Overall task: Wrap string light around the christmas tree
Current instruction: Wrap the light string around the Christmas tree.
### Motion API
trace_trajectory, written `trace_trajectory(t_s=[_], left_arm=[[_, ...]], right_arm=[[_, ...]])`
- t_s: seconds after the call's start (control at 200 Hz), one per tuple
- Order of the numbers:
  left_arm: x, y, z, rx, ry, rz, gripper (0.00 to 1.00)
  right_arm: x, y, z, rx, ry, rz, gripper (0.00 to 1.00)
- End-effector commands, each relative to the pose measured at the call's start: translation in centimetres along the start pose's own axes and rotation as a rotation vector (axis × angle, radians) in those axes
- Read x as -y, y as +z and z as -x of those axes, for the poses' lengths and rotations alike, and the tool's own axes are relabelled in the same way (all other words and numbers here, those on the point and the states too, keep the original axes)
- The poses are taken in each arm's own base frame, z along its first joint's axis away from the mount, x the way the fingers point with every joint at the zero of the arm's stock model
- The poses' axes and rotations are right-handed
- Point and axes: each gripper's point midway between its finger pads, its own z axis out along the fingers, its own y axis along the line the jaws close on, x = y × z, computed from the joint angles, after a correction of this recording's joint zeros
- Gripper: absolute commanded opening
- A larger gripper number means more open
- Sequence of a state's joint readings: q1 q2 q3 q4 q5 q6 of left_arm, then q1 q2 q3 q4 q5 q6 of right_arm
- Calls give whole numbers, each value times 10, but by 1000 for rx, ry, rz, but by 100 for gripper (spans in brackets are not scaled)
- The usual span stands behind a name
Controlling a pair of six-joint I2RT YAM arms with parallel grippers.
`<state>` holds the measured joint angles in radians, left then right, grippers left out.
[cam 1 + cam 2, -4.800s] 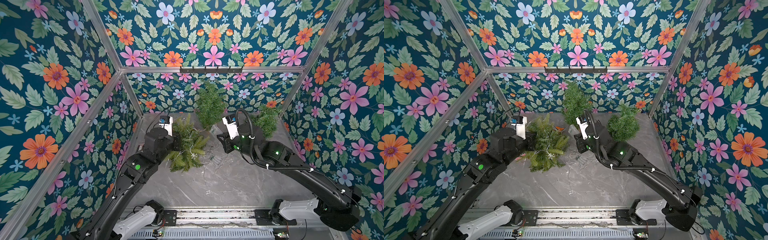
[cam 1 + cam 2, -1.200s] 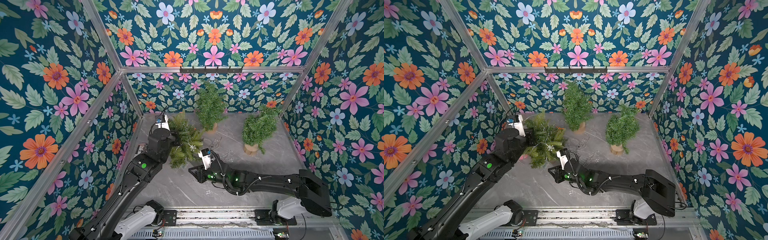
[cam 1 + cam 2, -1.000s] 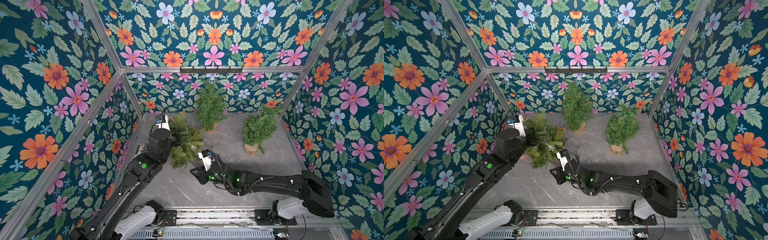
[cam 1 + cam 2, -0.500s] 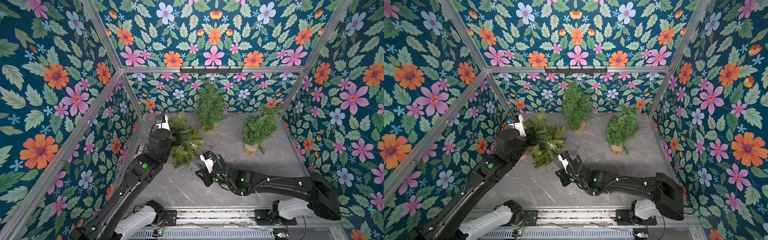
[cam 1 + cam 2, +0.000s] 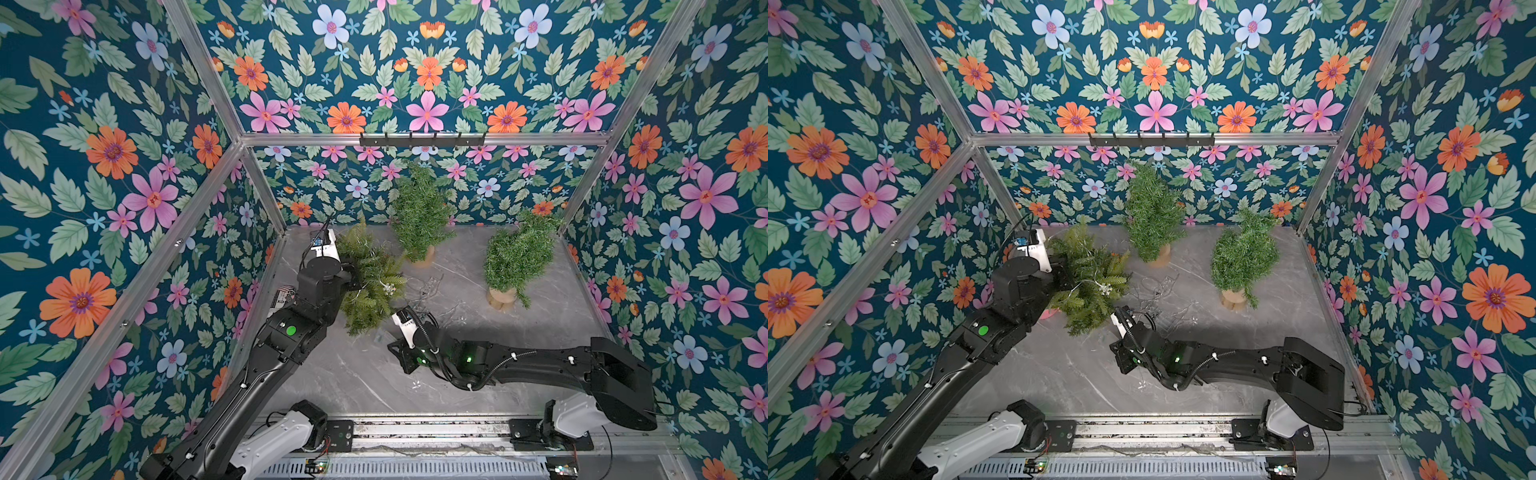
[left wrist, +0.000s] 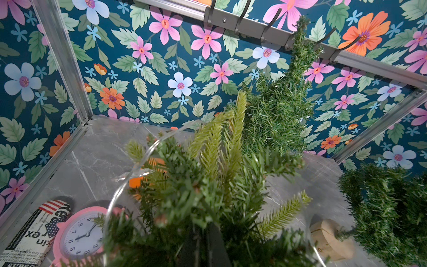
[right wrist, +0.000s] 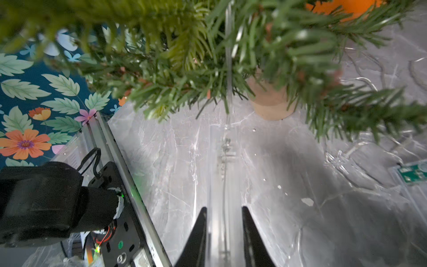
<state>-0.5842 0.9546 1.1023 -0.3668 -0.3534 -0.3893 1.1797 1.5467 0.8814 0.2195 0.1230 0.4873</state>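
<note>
My right gripper has the clear piece below the branches, with an open way to the christmas tree's base, so it should keep moving in and release it there.
The christmas tree, with fern-like green branches, leans over the left side of the table. My left gripper is buried in its branches and shut on it. The string light is thin clear wire: a loop lies over the tree, a star-shaped bulb hangs on it, and loose coils rest on the table beside it. My right gripper sits low, just in front of the tree, shut on a clear piece of the string light whose wire runs up into the branches.
Two other small trees on wooden bases stand at the back middle and back right. A pink clock and a newspaper-print roll lie by the left wall. A hook rail is on the back wall. A green circuit board lies among the wires.
Over the last second my right gripper has drifted slightly toward the table's front, still holding the string light. Several seconds ago it was behind the tree. The left gripper holds still.
</note>
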Motion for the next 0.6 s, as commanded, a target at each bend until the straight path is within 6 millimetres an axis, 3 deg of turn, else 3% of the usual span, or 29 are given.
trace_trajectory(t_s=[0.0,0.15,0.265,0.28,0.33,0.595], left_arm=[[-9,1,-23,-87,42,33,0],[-10,-1,-22,-84,40,35,0],[-8,1,-24,-91,40,28,0],[-8,1,-24,-92,40,26,0],[-7,2,-25,-95,39,26,0],[-8,2,-25,-95,35,24,0]], right_arm=[[-11,2,30,138,7,38,0],[-10,6,43,248,10,43,0],[-3,16,45,283,-9,5,0],[2,24,36,267,-19,-12,0],[6,30,34,281,-21,-22,0],[7,39,42,374,-36,-23,7]])
